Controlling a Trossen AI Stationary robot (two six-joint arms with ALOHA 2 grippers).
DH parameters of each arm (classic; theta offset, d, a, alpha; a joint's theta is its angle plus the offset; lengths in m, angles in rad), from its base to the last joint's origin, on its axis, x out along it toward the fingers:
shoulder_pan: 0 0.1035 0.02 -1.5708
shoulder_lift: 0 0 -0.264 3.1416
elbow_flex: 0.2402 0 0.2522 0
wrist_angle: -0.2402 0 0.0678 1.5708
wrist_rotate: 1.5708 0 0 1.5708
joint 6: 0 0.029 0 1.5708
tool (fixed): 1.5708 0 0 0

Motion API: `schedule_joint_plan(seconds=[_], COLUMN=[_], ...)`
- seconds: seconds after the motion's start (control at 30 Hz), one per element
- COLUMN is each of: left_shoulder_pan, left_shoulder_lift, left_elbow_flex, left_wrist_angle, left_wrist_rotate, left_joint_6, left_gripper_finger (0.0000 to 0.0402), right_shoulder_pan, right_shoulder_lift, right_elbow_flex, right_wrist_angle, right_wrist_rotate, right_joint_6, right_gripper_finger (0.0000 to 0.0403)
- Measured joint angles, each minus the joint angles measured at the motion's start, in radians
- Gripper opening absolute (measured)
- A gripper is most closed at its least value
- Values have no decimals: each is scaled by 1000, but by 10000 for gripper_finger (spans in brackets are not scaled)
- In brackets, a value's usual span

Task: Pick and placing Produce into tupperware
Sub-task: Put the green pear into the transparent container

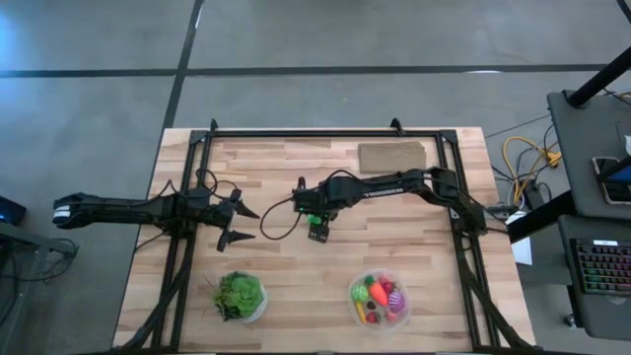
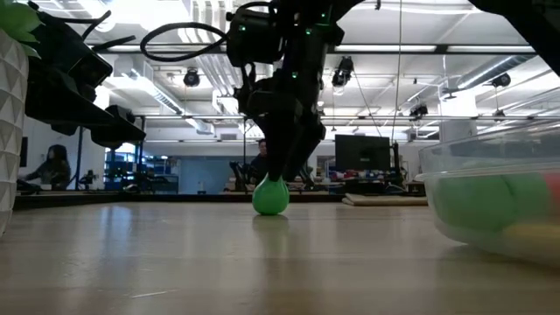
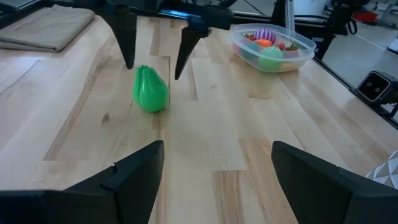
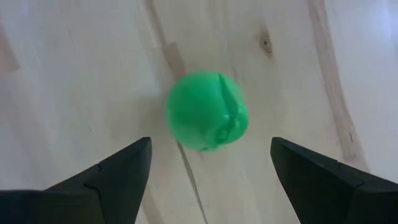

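An open gap (image 1: pixel 385 317) can be seen next to the purple onion in the tupperware, so I expect the green toy pear (image 4: pixel 206 112) to settle into that gap when the robot lowers the pear in.
A green toy pear (image 4: pixel 206 111) lies on the wooden table near its middle; it also shows in the high view (image 1: pixel 315 220), the low view (image 2: pixel 270 196) and the left wrist view (image 3: pixel 150 91). My right gripper (image 4: pixel 210 143) is open and points down right over it, one finger on each side (image 3: pixel 127 43), apart from it. The clear round tupperware (image 1: pixel 380 300) stands near the front edge, right of middle, with several small toy fruits and vegetables inside. My left gripper (image 1: pixel 250 224) is open and empty, level above the table, left of the pear.
A white bowl with a leafy green bunch (image 1: pixel 240 296) stands at the front left. A folded tan cloth (image 1: pixel 391 156) lies at the far edge. Black frame rails (image 1: pixel 197 177) run along the table's sides and back. Bare wood lies between pear and tupperware.
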Motion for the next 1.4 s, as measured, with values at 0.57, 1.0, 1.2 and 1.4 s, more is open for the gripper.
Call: schedule_joint_plan(seconds=[0.57,1.0,1.2,1.4], left_shoulder_pan=[0,0,0,0], left_shoulder_lift=[0,0,0,0], left_elbow_flex=[0,0,0,0], left_wrist_angle=[0,0,0,0], left_wrist_rotate=[0,0,0,0], left_joint_6=[0,0,0,0], left_gripper_finger=[283,283,283,283], right_shoulder_pan=[-3,-9,-10,-10], right_shoulder_lift=[-9,-10,-9,-9], right_elbow_flex=[0,-58,-79,-105], right_wrist_angle=[29,140,145,190], right_wrist_rotate=[19,0,17,27], right_joint_6=[-305,-269,-187,-186], right_gripper_finger=[324,316,316,316])
